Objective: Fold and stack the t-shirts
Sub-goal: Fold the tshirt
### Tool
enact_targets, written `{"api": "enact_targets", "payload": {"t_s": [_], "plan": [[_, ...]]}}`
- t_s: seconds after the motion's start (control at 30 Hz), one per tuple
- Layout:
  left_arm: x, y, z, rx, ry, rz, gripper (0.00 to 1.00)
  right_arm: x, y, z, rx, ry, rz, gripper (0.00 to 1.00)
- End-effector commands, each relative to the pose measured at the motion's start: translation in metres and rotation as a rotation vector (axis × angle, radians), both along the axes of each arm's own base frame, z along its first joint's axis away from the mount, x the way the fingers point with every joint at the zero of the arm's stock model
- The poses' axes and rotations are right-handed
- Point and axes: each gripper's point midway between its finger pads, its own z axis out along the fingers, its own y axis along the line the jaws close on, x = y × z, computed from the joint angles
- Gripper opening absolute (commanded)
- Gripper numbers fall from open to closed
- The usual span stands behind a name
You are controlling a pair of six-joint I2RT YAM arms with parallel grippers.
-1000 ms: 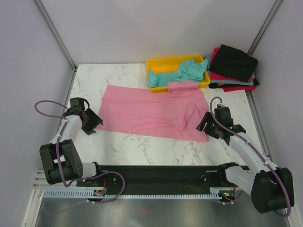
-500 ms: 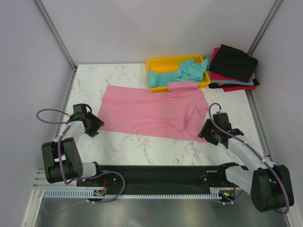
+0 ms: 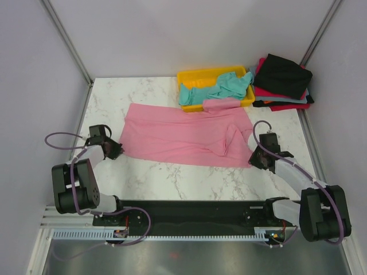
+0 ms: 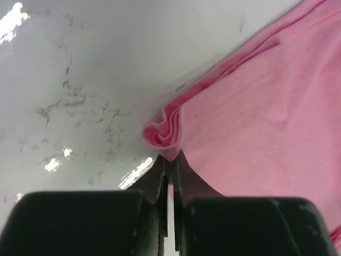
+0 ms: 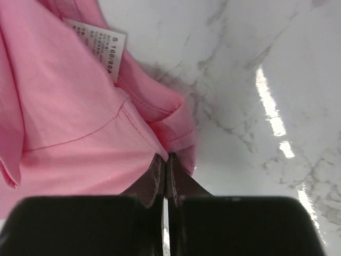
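The pink t-shirt's far part (image 3: pixel 215 105) lies over the front rim of the yellow tray, so next my right gripper leaves the t-shirt's near corner and takes hold of the fabric at the tray (image 3: pixel 234 103).
The pink t-shirt (image 3: pixel 183 137) lies spread flat across the middle of the table. My left gripper (image 3: pixel 117 150) is shut on its near left corner, and the left wrist view shows the bunched pink hem (image 4: pixel 165 133) pinched at the gripper tips (image 4: pixel 170 159). My right gripper (image 3: pixel 253 159) is shut on the near right corner; in the right wrist view the pink fabric (image 5: pixel 69 106) with its white size label (image 5: pixel 96 50) runs into the closed tips (image 5: pixel 166 159). A teal t-shirt (image 3: pixel 221 87) lies crumpled in the tray. A black t-shirt (image 3: pixel 284 74) tops a folded stack over a red one (image 3: pixel 287 106).
The yellow plastic tray (image 3: pixel 192 74) stands at the back centre, touching the pink shirt's far edge. The folded stack sits in the back right corner. Bare marble (image 3: pixel 189 180) runs between the shirt and the arm bases. Frame posts stand along both sides.
Both grippers moved down to the pink t-shirt's near corners and went from open to shut on the fabric. The shirt's near right corner has pulled in slightly.
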Motion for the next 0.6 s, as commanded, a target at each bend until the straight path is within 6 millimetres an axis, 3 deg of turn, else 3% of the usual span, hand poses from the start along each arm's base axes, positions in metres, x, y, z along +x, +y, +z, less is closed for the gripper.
{"api": "enact_targets", "payload": {"t_s": [0.0, 0.07, 0.23, 0.4, 0.47, 0.5, 0.53, 0.57], "plan": [[-0.017, -0.002, 0.006, -0.001, 0.011, 0.020, 0.02, 0.021, -0.042, 0.019, -0.147, -0.069, -0.115, 0.00], [-0.029, -0.002, 0.015, 0.009, 0.020, 0.030, 0.02, 0.024, -0.055, 0.026, -0.149, -0.090, -0.164, 0.00], [-0.055, -0.013, 0.022, -0.012, 0.026, 0.016, 0.02, 0.018, -0.079, 0.025, -0.111, -0.075, -0.266, 0.00], [-0.081, -0.023, 0.026, -0.031, 0.053, -0.009, 0.02, 0.007, -0.079, 0.029, -0.074, -0.078, -0.318, 0.00], [-0.082, -0.035, 0.030, -0.065, 0.029, -0.043, 0.02, 0.003, -0.077, 0.032, -0.053, -0.099, -0.338, 0.02], [-0.082, -0.039, 0.035, -0.091, 0.007, -0.040, 0.02, 0.000, -0.077, 0.032, -0.053, -0.094, -0.343, 0.06], [-0.082, -0.045, 0.037, -0.124, -0.002, -0.051, 0.03, -0.001, -0.077, 0.033, -0.052, -0.099, -0.348, 0.32], [-0.080, -0.049, 0.041, -0.146, -0.017, -0.061, 0.14, -0.004, -0.079, 0.033, -0.056, -0.085, -0.353, 0.50]]}}
